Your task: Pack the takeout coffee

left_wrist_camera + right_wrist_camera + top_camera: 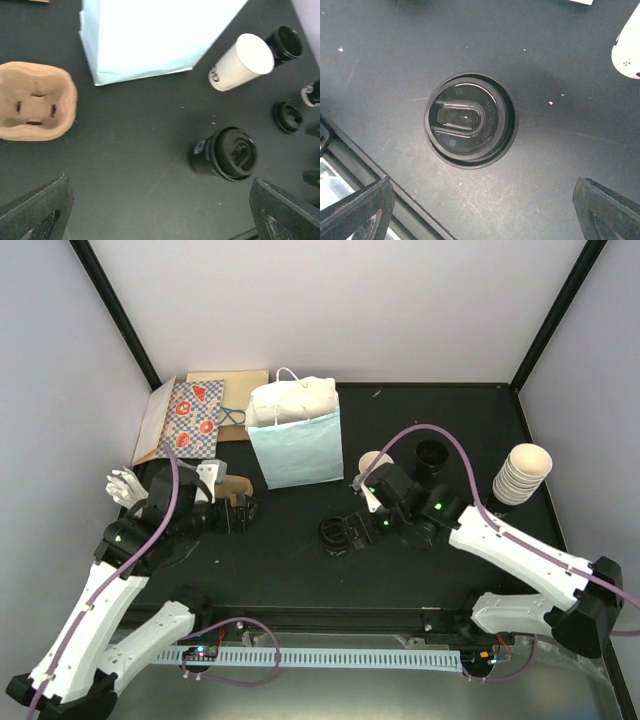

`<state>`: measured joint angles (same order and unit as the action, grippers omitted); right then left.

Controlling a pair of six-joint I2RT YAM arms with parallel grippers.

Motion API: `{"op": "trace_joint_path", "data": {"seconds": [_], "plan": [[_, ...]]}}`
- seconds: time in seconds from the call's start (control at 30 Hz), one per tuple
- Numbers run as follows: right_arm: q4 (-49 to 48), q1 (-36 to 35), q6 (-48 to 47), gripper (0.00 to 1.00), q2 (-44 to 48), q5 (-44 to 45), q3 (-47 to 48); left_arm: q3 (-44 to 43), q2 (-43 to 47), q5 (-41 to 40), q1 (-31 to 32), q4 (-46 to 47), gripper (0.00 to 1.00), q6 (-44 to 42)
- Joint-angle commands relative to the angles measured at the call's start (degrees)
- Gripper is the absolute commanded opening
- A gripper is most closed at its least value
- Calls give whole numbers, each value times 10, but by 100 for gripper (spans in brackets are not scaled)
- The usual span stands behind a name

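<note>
The dark cup stands free and my open right gripper is wider than the black lid [465, 120], so I should go on down until the fingers are on both sides of the cup [333, 534].
A cream-white paper cup [375, 462] [241, 62] with no lid on it stands right of the light blue paper bag [296, 445] [150, 35]. Further forward stands a dark cup with a round black lid [335, 534] [226, 154] [469, 121]. My right gripper [360, 528] [482, 210] hovers open just above and beside that lidded cup, with nothing between its fingers. To the left, my left gripper [240, 512] [160, 210] hangs open over bare table, next to the brown cup carrier [236, 485] [35, 100].
A stack of cream cups [522, 475] stands at the right edge. A black cup [432, 455] [286, 42] and a loose black lid [287, 117] lie near the white cup. A patterned bag [195, 418] lies on cardboard at the back left.
</note>
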<state>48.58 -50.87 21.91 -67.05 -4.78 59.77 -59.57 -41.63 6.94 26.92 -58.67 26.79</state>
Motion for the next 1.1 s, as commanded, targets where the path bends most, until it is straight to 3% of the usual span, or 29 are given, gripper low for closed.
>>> {"op": "trace_joint_path", "data": {"seconds": [0.0, 0.13, 0.53, 1.07], "plan": [[-5, -27, -6, 100, -40, 66, 33, 15, -3, 14, -55, 18, 99, -47], [0, -43, -11, 100, -96, 78, 65, 17, -7, 7, -92, 38, 99, -67], [24, -90, -14, 100, -215, 104, 130, 52, 5, -6, -94, 85, 99, -86], [51, -111, 58, 100, -255, 148, 146, 50, 8, -5, -94, 89, 99, -93]]}}
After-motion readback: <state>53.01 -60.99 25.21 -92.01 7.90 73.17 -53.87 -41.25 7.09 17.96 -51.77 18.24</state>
